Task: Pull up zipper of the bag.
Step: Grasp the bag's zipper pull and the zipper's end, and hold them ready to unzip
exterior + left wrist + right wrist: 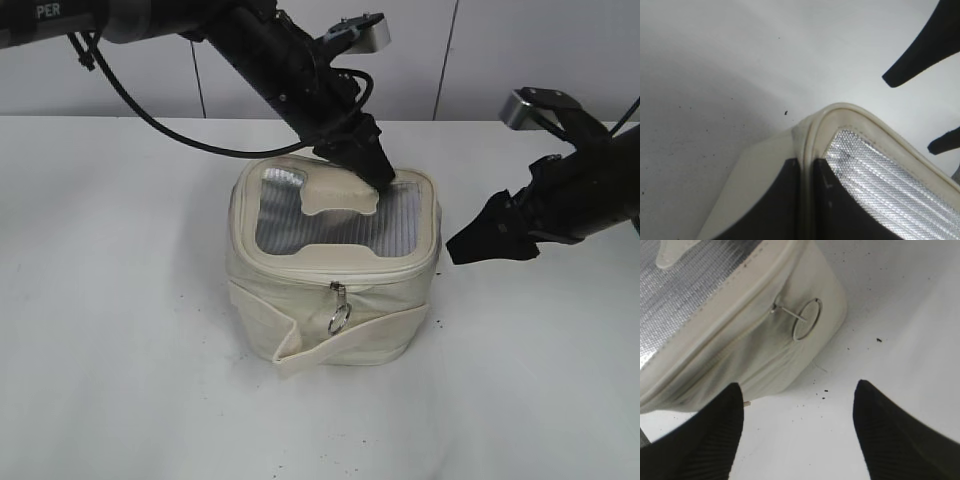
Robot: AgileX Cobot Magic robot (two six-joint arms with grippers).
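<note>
The side ring pull (799, 319) will slide along and meet the front ring pull (340, 309) when I pull, because the zipper goes around the corner of the bag's lid toward the front ring pull.
The cream-white bag (300, 290) stands on the table, its grey ribbed top with a cream patch facing up. The zipper (345, 272) runs along the lid rim, and a silver pull with a ring (340, 312) hangs at the front. My left gripper (377, 177) is shut on the lid's back rim; in the left wrist view (807, 162) the rim (850, 112) runs between the two fingers. My right gripper (468, 247) is open and empty just right of the bag. In the right wrist view its jaws (797, 405) hover over bare table, below a ring pull (806, 319).
The white table (120, 330) stretches round the bag, with small dark specks (879, 340) on it. A wide cream strap (330, 345) wraps the bag's lower body, its loose end sticking out at the front. A white wall stands behind the table.
</note>
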